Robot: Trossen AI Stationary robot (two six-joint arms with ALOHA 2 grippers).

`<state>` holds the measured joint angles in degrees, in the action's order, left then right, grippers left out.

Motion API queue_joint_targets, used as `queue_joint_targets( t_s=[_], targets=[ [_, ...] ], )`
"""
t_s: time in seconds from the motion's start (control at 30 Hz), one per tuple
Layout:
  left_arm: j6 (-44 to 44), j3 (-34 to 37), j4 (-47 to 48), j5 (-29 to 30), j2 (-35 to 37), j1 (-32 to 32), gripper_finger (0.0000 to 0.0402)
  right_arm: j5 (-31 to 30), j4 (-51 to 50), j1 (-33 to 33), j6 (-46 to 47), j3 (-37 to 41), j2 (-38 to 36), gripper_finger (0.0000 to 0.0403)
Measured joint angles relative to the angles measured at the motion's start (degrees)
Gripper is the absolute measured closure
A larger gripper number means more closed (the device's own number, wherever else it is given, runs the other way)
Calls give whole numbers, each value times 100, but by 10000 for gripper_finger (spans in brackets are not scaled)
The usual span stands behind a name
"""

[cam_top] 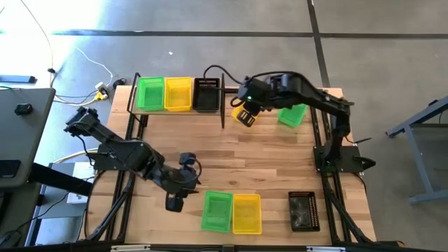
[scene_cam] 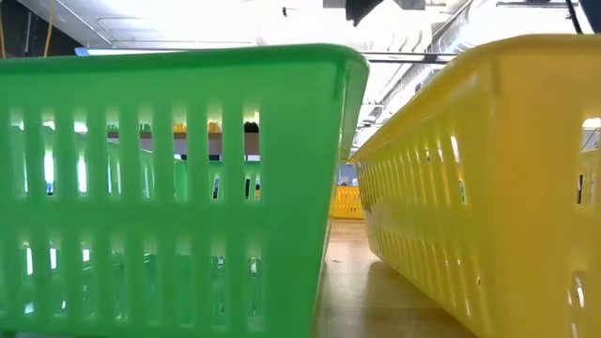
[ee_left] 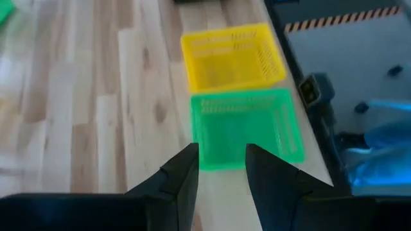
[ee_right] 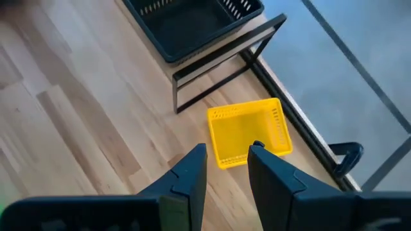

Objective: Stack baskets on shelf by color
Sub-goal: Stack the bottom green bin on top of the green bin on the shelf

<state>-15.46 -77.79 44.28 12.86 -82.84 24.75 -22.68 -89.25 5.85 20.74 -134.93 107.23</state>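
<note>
My left gripper should continue to go, because its open fingers are still short of the near green basket's table-edge rim (cam_top: 215,231). It should move on toward that rim (cam_top: 212,231) until the fingers are on both sides of it.
On the light-wood shelf (cam_top: 175,110) at the far left stand a green basket (cam_top: 150,93), a yellow one (cam_top: 178,93) and a black one (cam_top: 206,94). My right gripper (ee_right: 228,157) is open above a yellow basket (ee_right: 247,131) that lies on the table just right of the shelf's end upright (ee_right: 225,54). Another green basket (cam_top: 292,114) sits farther right. Along the near edge stand a green basket (ee_left: 247,128), a yellow one (ee_left: 231,58) and a black one (cam_top: 304,210). My left gripper (ee_left: 221,157) is open, just left of that near green basket.
In the low view the near green basket (scene_cam: 169,188) and yellow basket (scene_cam: 488,178) fill the picture, with the far yellow basket (scene_cam: 346,200) in the gap. Bare wood lies mid-table (cam_top: 266,161). The right arm's base (cam_top: 336,157) stands at the right edge.
</note>
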Motion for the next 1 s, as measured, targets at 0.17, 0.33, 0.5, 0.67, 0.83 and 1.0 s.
queue_joint_targets(
  t_s=[0.17,0.33,0.5,0.67,0.83,1.0],
  targets=[
    [-91,-6,-532,-7,-330,126,284,-122,-67,-131,18,1,-141,304],
    [-302,-5,-781,-11,-701,214,284,-122,-75,-151,-1,9,-165,304],
    [-633,-1,-859,-56,-1050,313,284,-122,-74,-151,-3,9,-167,304],
    [-917,-1,-1066,-250,-1357,427,284,-131,-74,-151,-3,9,-170,304],
    [-1230,-3,-1199,-387,-1585,517,284,-131,-70,-151,-1,9,-170,304],
    [-1487,-3,-1293,-629,-1776,538,284,-133,-70,-151,21,9,-170,304]
  ],
)
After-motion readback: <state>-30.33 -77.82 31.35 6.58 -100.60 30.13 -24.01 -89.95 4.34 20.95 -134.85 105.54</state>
